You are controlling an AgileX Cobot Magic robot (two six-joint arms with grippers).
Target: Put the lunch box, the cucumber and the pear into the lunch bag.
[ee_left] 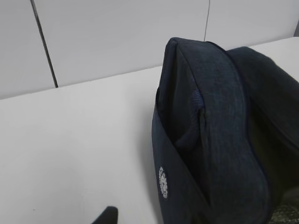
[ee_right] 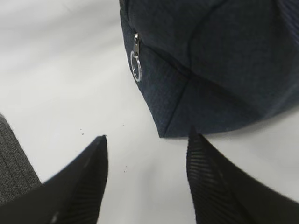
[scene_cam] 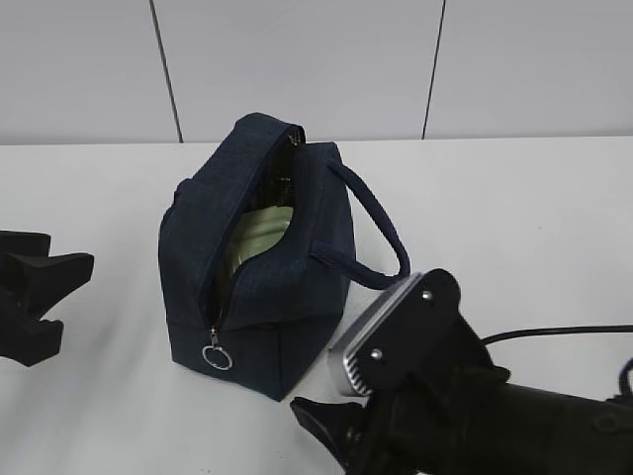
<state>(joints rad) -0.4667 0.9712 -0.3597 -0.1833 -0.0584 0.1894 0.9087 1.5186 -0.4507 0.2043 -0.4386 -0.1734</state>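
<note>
The lunch bag's opening (scene_cam: pixel 259 230) should zip shut over the lunch box's lid when the robot pulls the silver ring pull toward the wall, because the slider (scene_cam: pixel 214 335) is at the opening's near end.
The navy lunch bag (scene_cam: pixel 267 297) stands upright mid-table with its top zipper open and its silver ring pull (scene_cam: pixel 217 356) hanging low on the near end. The pale green lid of the lunch box (scene_cam: pixel 253 237) shows inside the opening. The cucumber and the pear are not visible. My left gripper (scene_cam: pixel 74 297) is open and empty, left of the bag. My right gripper (ee_right: pixel 147 140) is open and empty, low over the table just in front of the bag's near corner (ee_right: pixel 210 70), with the ring pull (ee_right: pixel 136 65) beyond its left finger. The bag (ee_left: pixel 219 140) fills the right of the left wrist view.
The bag's padded loop handle (scene_cam: pixel 381 233) droops to the right over my right arm's wrist (scene_cam: pixel 406 327). A black cable (scene_cam: pixel 564 332) trails off right. The white table (scene_cam: pixel 514 218) meets a panelled wall behind.
</note>
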